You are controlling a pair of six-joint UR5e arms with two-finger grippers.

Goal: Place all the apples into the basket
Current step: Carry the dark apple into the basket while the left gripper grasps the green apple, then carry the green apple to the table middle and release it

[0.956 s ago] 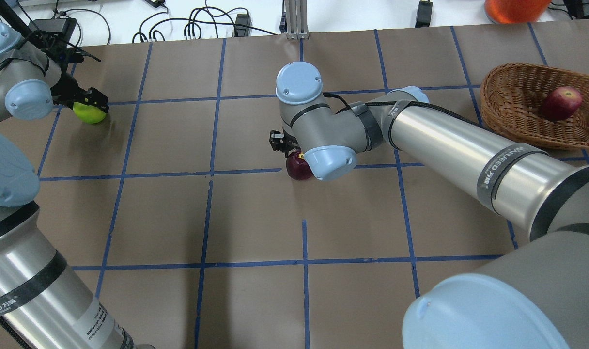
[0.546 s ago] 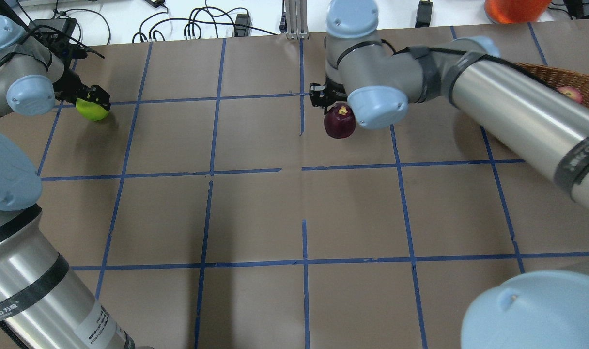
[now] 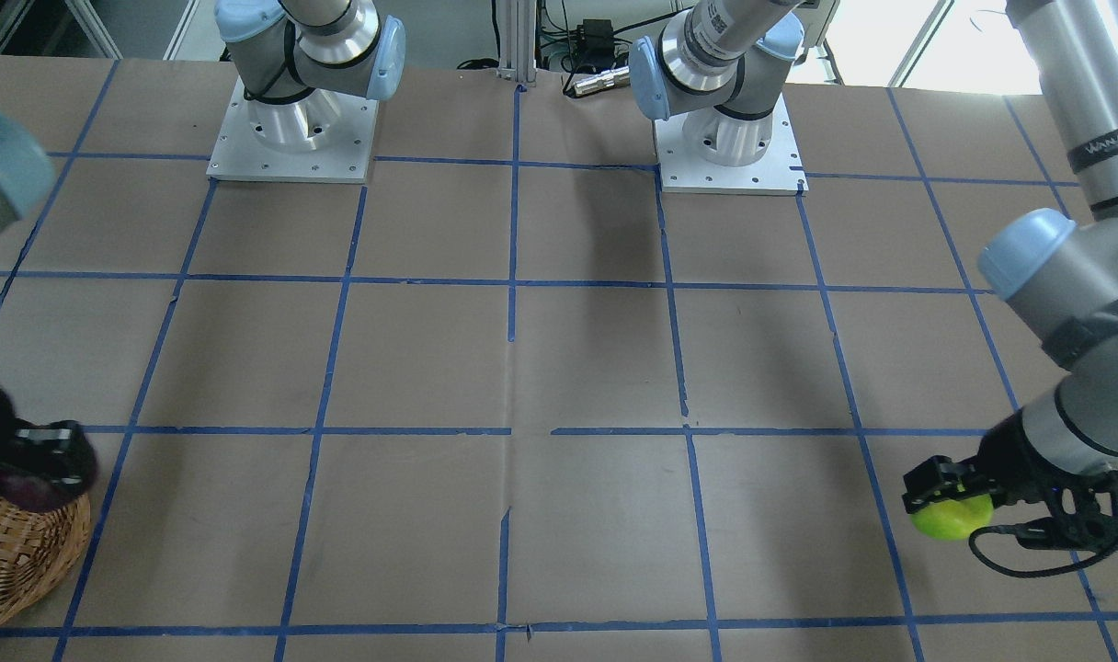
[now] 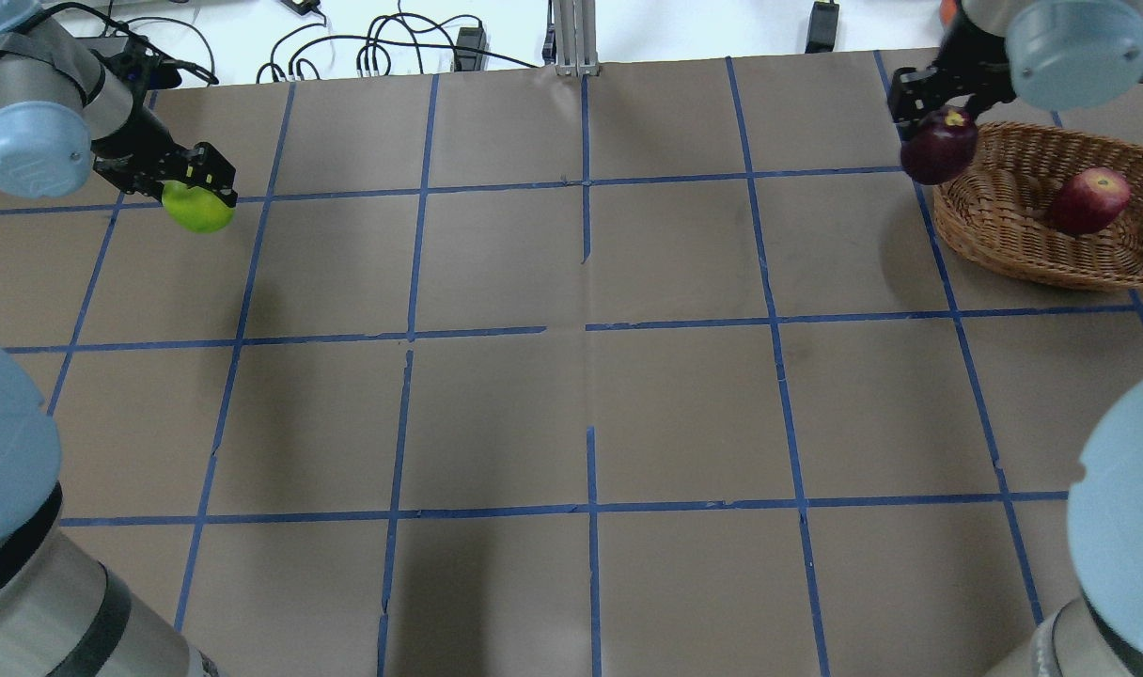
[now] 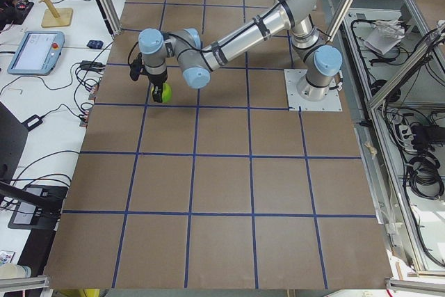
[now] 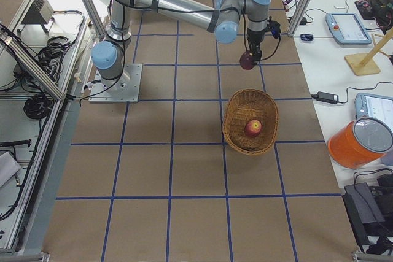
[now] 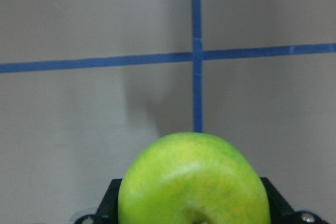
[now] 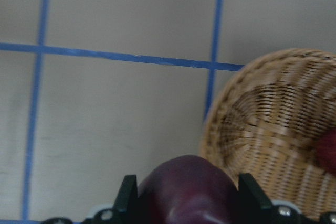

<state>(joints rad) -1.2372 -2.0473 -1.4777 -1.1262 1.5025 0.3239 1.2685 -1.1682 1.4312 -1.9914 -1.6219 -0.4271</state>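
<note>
The basket is beyond my left gripper's reach. My left gripper should place the yellow-green apple in the middle of the table for my right gripper to grab.
My right gripper is shut on the dark purple-maroon apple and holds it in the air at the left rim of the wicker basket. In the right wrist view the purple apple sits between the fingers, with the basket just ahead to the right. The red apple lies inside the basket. My left gripper is shut on the yellow-green apple and holds it above the table's far left. That apple fills the bottom of the left wrist view.
An orange container stands off the table behind the basket. Cables and adapters lie along the far edge. A metal post stands at the far middle. The brown table bears a blue tape grid.
My right arm rose from the table's middle with the purple apple and swung right to the basket's rim. My left gripper lifted the green apple and moved slightly right.
</note>
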